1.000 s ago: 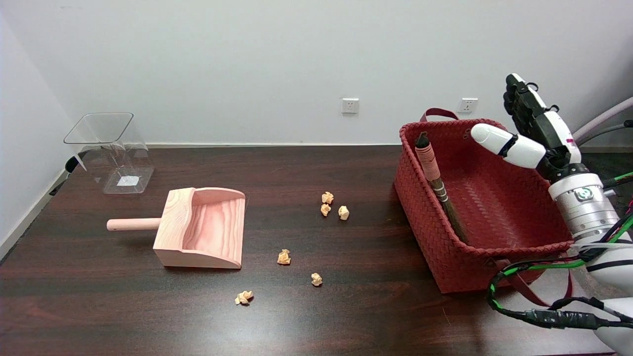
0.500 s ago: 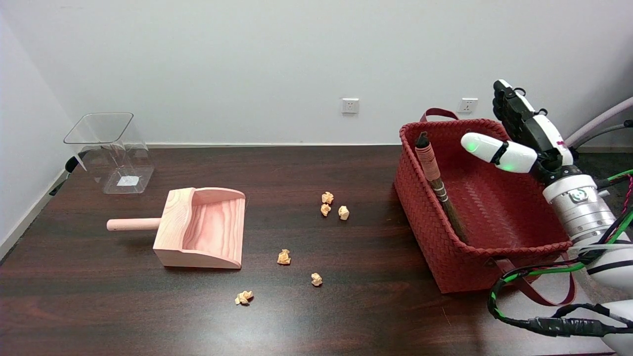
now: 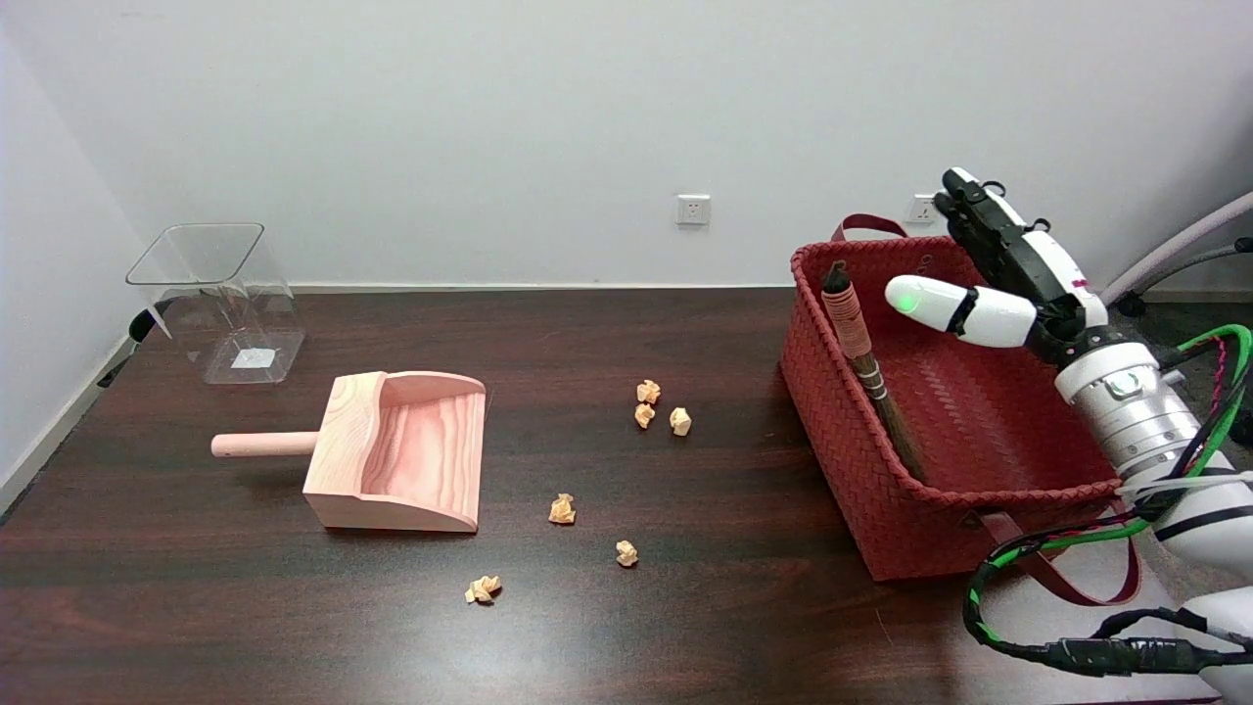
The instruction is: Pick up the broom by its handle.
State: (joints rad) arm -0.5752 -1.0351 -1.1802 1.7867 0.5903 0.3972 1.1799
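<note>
The red woven basket [image 3: 848,452] will slide along a little when the robot pulls the broom out, because the broom's handle [image 3: 847,315] leans close against the inside of the basket.
The broom [image 3: 866,364] leans against the left inner wall of the red woven basket [image 3: 861,490], its pink-wrapped handle tip sticking up past the rim and its dark bristles down inside. My right hand [image 3: 994,279] hovers over the basket's far right part, fingers spread and holding nothing. The thumb points left toward the handle, a short gap away from it.
A wooden dustpan [image 3: 396,450] lies at centre left, with a clear plastic bin [image 3: 220,299] behind it. Several crumpled paper balls [image 3: 646,416] are scattered in the middle of the dark table. Green and black cables [image 3: 1067,587] hang from my arm near the basket's front right corner.
My right hand has moved left and slightly down over the basket, bringing the thumb closer to the broom handle. The broom and the other things have not moved.
</note>
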